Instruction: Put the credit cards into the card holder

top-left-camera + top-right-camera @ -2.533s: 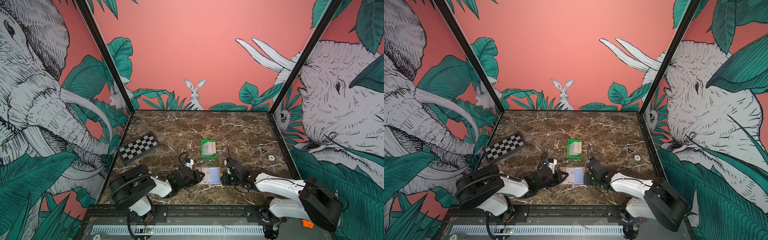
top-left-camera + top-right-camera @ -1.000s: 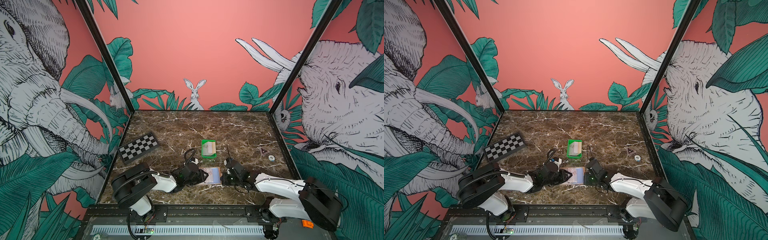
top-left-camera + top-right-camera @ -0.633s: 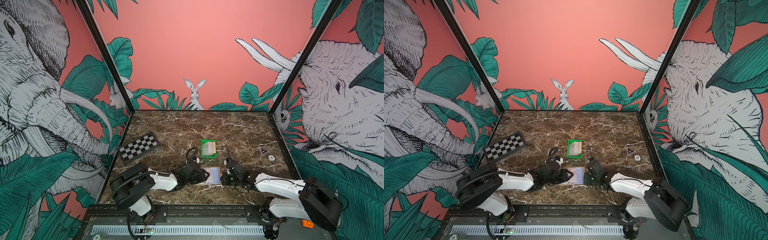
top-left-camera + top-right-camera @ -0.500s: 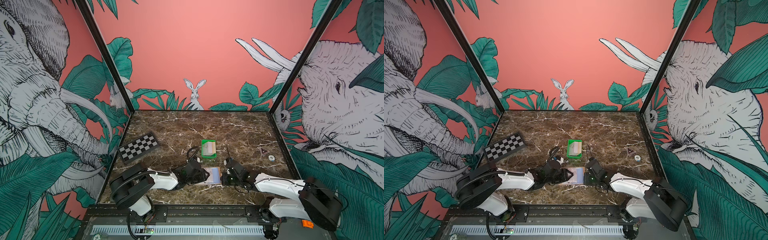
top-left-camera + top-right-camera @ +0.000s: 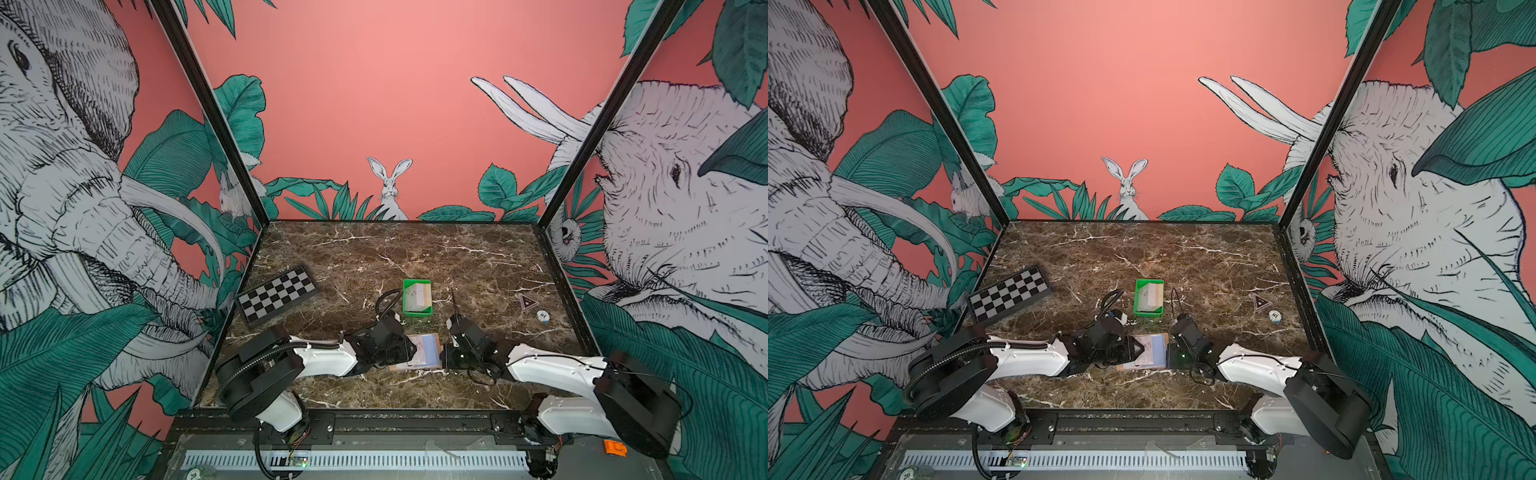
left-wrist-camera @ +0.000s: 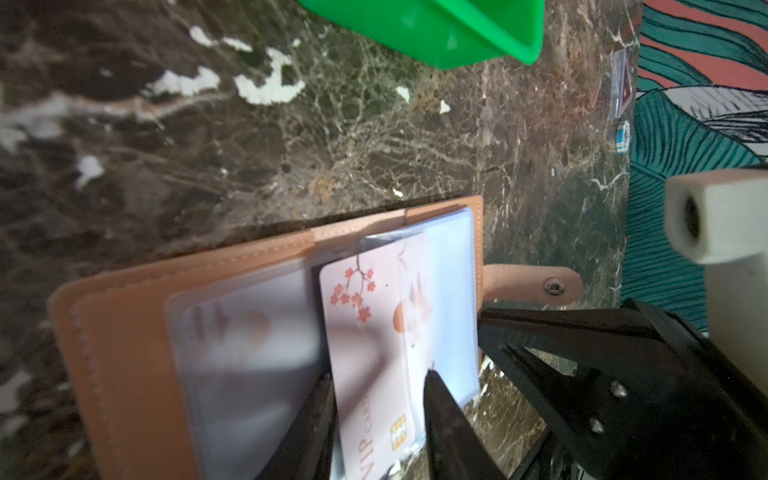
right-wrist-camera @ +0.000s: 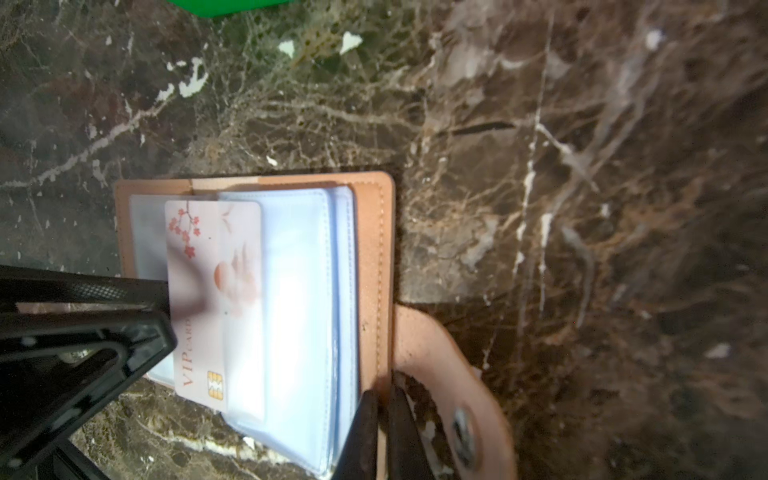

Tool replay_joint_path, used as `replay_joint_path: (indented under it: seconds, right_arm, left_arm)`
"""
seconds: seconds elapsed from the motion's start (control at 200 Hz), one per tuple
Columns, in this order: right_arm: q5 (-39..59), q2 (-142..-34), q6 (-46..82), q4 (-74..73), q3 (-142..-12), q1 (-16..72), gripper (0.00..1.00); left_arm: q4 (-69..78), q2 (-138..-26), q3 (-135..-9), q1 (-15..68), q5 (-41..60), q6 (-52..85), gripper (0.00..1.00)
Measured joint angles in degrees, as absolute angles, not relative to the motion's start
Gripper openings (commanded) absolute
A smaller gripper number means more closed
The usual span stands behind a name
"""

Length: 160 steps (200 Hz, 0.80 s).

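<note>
The credit card's blossom side (image 6: 356, 289) is sticking out of the clear sleeve. Next, my left gripper closes a little and pushes the card's exposed edge (image 6: 327, 332) further in.
The tan card holder (image 5: 432, 337) (image 5: 1152, 351) lies open near the table's front. A whitish credit card (image 6: 365, 332) (image 7: 208, 270) with red blossoms lies on it, its far long edge under a clear sleeve. My left gripper (image 6: 380, 374) (image 5: 409, 349) is open over this card, and one finger (image 6: 324, 399) rests against the card's bare edge. My right gripper (image 7: 382, 392) (image 5: 444, 357) is shut on the holder's cover edge (image 7: 374, 249) beside the snap strap (image 7: 449, 374). Another card (image 6: 241, 332) shows inside a sleeve on the other page. More credit cards (image 5: 417, 295) lean in the green tray (image 5: 417, 312).
A folded checkerboard (image 5: 276, 295) lies at the left. At the right are a small triangle marker (image 5: 528, 302) and a round poker chip (image 5: 542, 316). The green tray (image 6: 436, 37) stands just behind the holder. Walls close in three sides.
My left gripper has opened partway and come down a little over the holder's open pages. The right arm has stayed where it was.
</note>
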<state>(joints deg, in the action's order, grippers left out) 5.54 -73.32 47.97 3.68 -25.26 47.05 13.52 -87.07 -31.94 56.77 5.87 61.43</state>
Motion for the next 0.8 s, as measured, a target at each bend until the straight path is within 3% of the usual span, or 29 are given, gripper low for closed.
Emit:
replay_joint_path:
  seconds: [0.8]
  right_arm:
    - [5.1,-74.3,47.4,4.3,-26.2,47.3,0.07]
  left_arm:
    - [14.0,-92.6,-36.4,56.6,10.9,60.0,0.31]
